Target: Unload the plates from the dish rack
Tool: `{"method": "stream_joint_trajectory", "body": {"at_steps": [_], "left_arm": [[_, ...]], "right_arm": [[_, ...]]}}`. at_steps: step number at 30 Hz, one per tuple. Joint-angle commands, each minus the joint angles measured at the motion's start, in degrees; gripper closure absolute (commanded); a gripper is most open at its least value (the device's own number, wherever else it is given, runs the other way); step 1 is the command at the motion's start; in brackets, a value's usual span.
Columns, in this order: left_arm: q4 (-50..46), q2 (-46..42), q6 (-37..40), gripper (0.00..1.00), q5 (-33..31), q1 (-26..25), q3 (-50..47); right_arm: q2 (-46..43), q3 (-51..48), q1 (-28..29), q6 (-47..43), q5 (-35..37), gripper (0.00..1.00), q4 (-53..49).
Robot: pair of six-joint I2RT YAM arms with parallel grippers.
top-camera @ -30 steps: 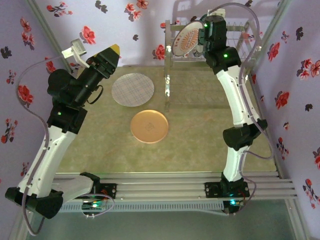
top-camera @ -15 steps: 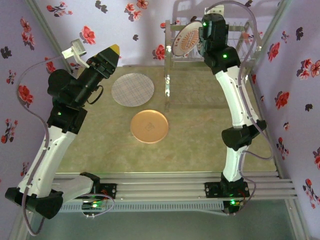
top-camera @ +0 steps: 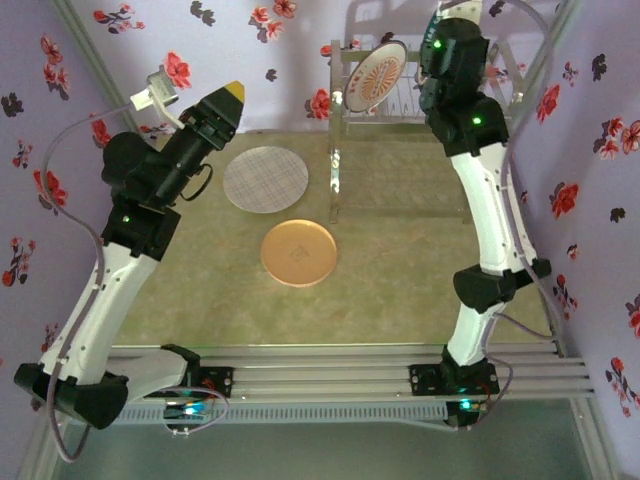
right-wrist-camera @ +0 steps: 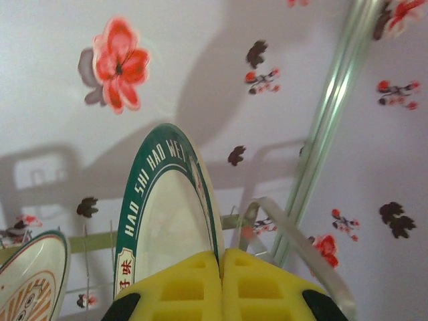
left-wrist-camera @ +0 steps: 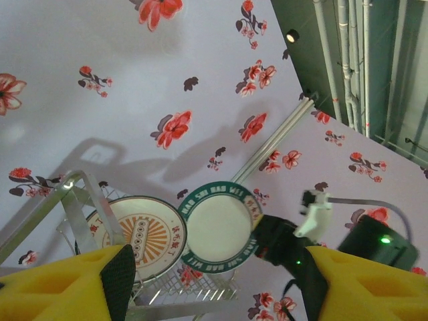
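I should keep moving my open left gripper toward the plate's free opposite edge (left-wrist-camera: pixel 190 226) until it closes there, as my right gripper grips one edge of the teal-rimmed plate (left-wrist-camera: pixel 254 225).
The teal-rimmed white plate (right-wrist-camera: pixel 167 214) stands on edge, pinched at its lower rim by my right gripper (right-wrist-camera: pixel 219 267), which is shut on it. In the left wrist view the same teal-rimmed plate (left-wrist-camera: pixel 217 227) hangs above the dish rack (left-wrist-camera: pixel 80 200), with the right gripper (left-wrist-camera: pixel 271 237) on its right edge. The orange-patterned white plate (top-camera: pixel 375 75) still leans in the dish rack (top-camera: pixel 350 110). A speckled cream plate (top-camera: pixel 265 180) and a plain orange plate (top-camera: pixel 298 252) lie flat on the table. My left gripper (top-camera: pixel 228 98) hovers open and holds nothing, left of the rack.
The flowered back wall stands right behind the rack, and flowered side walls close in both sides. A metal corner post (right-wrist-camera: pixel 328 134) runs up beside the held plate. Bare table (top-camera: pixel 400 260) lies in front of the rack, right of the two flat plates.
My right arm has risen and swung right, lifting the teal-rimmed plate away from the orange-patterned one. The left arm has shifted slightly up and toward the rack.
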Motion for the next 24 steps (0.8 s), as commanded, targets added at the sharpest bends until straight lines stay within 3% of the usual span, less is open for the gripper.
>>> {"method": "stream_joint_trajectory", "body": {"at_steps": [1,9,24], "left_arm": [[3.05,1.15,-0.88,0.32,1.02,-0.95,3.2],[-1.75,6.69,0.88,0.33,0.97,-5.29,9.05],[-18.92,25.46,7.24,0.33,8.61,-13.81,28.72]], "right_arm": [[-5.85,-0.29,-0.78,0.73,1.85,1.0,4.18],[-19.68,-16.05,-5.52,11.98,-6.63,1.0,5.6],[-39.07,-39.84,-6.41,26.1,-27.57,1.0,7.75]]}}
